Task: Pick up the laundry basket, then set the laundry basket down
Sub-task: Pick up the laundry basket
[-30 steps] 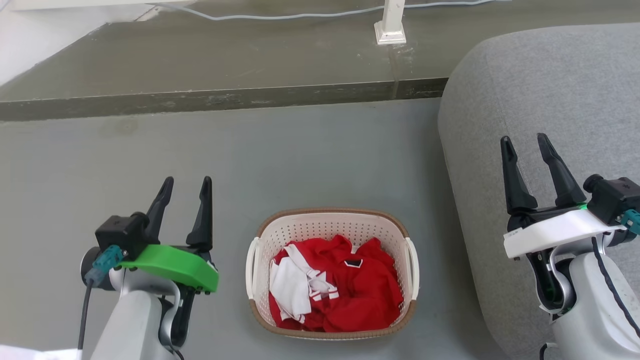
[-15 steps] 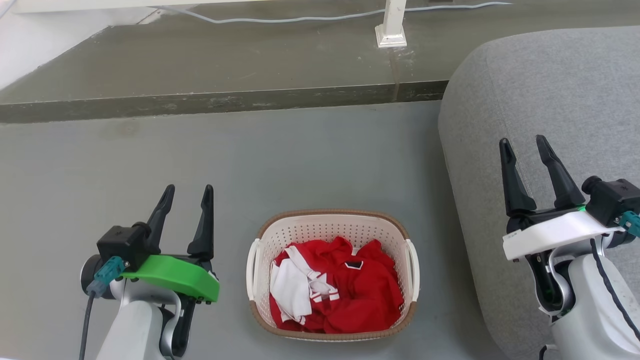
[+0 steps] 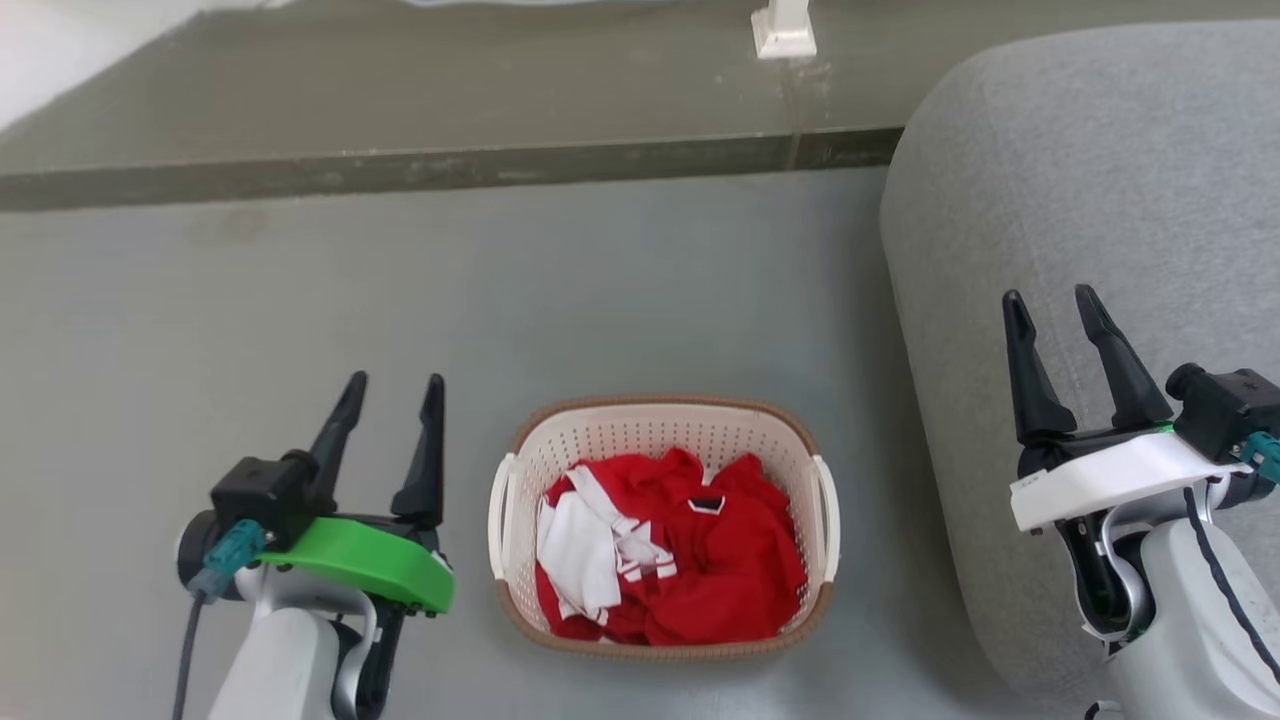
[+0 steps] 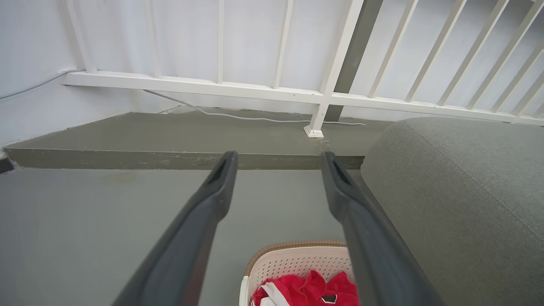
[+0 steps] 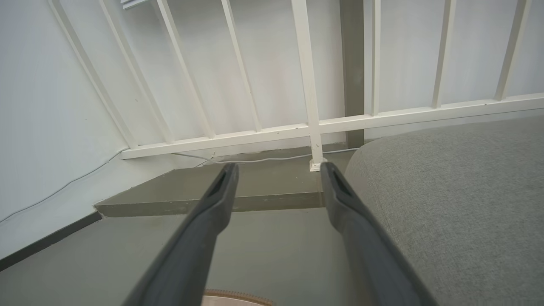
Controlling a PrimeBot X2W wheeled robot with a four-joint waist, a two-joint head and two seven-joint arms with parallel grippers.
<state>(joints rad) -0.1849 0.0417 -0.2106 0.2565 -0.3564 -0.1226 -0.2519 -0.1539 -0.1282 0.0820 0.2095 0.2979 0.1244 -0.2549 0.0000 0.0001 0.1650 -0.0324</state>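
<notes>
The red-and-white clothes point(image 3: 674, 550) lie slumped far below the brown rim point(image 3: 667, 400) of the laundry basket, so they should stay in place and come along when the robot lifts the basket.
The laundry basket point(image 3: 660, 428) is cream plastic with perforated walls, a brown rim and two white side handles; it stands on the grey floor with red-and-white clothes point(image 3: 668, 560) inside. My left gripper point(image 3: 394, 386) hovers open to the basket's left, apart from the left handle point(image 3: 497, 510). Over the grey couch, right of the basket, my right gripper point(image 3: 1049, 300) is open as well. In the left wrist view the basket point(image 4: 293, 261) shows low between the open fingers point(image 4: 204, 221). The right wrist view catches just its brown rim point(image 5: 238, 295) at the bottom edge.
A grey couch point(image 3: 1090, 220) rises close on the basket's right. A raised concrete step point(image 3: 440, 170) crosses the floor beyond, carrying a white railing post point(image 3: 783, 30) and a cable point(image 4: 238, 117). Open grey floor lies ahead and to the left of the basket.
The head view has tilted down, so the step and post sit higher in the picture. The left gripper sits a little nearer the basket's left side. Both grippers stay open.
</notes>
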